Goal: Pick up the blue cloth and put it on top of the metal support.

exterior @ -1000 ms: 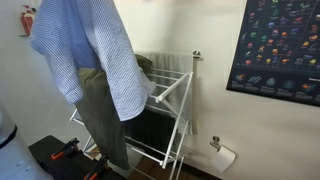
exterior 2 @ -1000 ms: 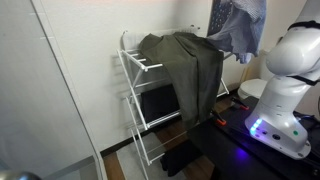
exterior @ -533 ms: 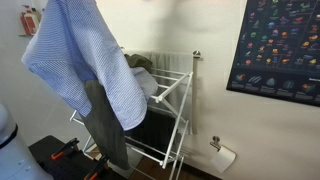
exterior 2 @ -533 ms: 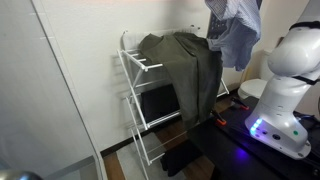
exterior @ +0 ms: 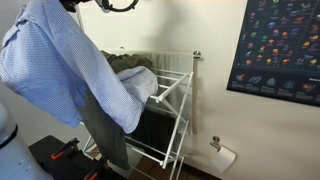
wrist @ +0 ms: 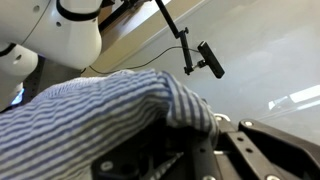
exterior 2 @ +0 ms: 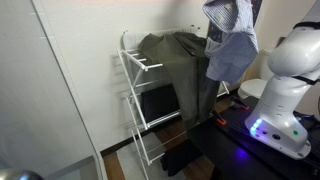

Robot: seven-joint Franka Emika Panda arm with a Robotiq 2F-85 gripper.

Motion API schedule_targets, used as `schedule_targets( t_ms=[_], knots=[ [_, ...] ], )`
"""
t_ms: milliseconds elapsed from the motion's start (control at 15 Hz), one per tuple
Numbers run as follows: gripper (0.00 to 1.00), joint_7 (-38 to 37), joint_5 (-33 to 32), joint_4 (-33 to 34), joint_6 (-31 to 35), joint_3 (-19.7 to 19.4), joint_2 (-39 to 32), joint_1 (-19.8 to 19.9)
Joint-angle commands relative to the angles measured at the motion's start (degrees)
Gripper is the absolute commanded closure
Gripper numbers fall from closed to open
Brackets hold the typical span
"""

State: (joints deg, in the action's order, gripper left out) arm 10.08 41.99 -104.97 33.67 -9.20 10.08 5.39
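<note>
My gripper should swing the end it is holding outward over the metal support's wall-side rails (exterior: 180,73) and let it down there, because the blue cloth's upper folds (exterior: 48,52) hang out toward my base.
The blue cloth (exterior: 70,70), pale blue with a fine check, hangs in long folds from my gripper (exterior: 75,4) at the top edge of an exterior view. It also shows hanging in an exterior view (exterior 2: 228,42). Its lower edge reaches the top of the metal support (exterior: 172,95), a white thin-tubed drying rack that also shows in an exterior view (exterior 2: 135,70). In the wrist view the cloth (wrist: 100,110) bunches right over my gripper's fingers (wrist: 195,145), which are shut on it.
An olive-green garment (exterior 2: 185,65) drapes over the rack's top and side (exterior: 100,130). A pale towel hangs from a wall rail behind the rack. A dark poster (exterior: 280,45) hangs on the wall. My white base (exterior 2: 285,90) stands beside the rack.
The cloth has swung and moved towards the rack. Its lower edge now hangs over the rack's top and the olive garment.
</note>
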Motion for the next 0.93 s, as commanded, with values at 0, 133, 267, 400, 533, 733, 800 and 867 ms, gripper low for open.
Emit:
schedule_targets(
  t_ms=[0,133,267,400,533,733,800,867],
  knots=[
    [0.96,-0.05,-0.97,-6.64,2.37,0.9,4.3,1.94],
    [0.96,0.51,-3.79,-6.47,6.83,0.06,5.78,3.36],
    [0.96,1.14,-5.76,-5.02,8.8,-1.32,6.65,4.92],
    [0.96,1.17,-6.69,-4.22,10.88,-2.87,7.98,6.72],
    [0.96,0.33,-7.64,-3.89,14.19,-3.99,9.03,8.35],
    [0.96,0.4,-10.11,-3.71,21.26,-5.29,10.21,10.13],
    [0.96,0.44,-10.52,-3.57,23.87,-5.76,10.53,10.5],
    [0.96,0.39,-10.76,-3.47,26.5,-6.19,10.87,10.77]
  ],
)
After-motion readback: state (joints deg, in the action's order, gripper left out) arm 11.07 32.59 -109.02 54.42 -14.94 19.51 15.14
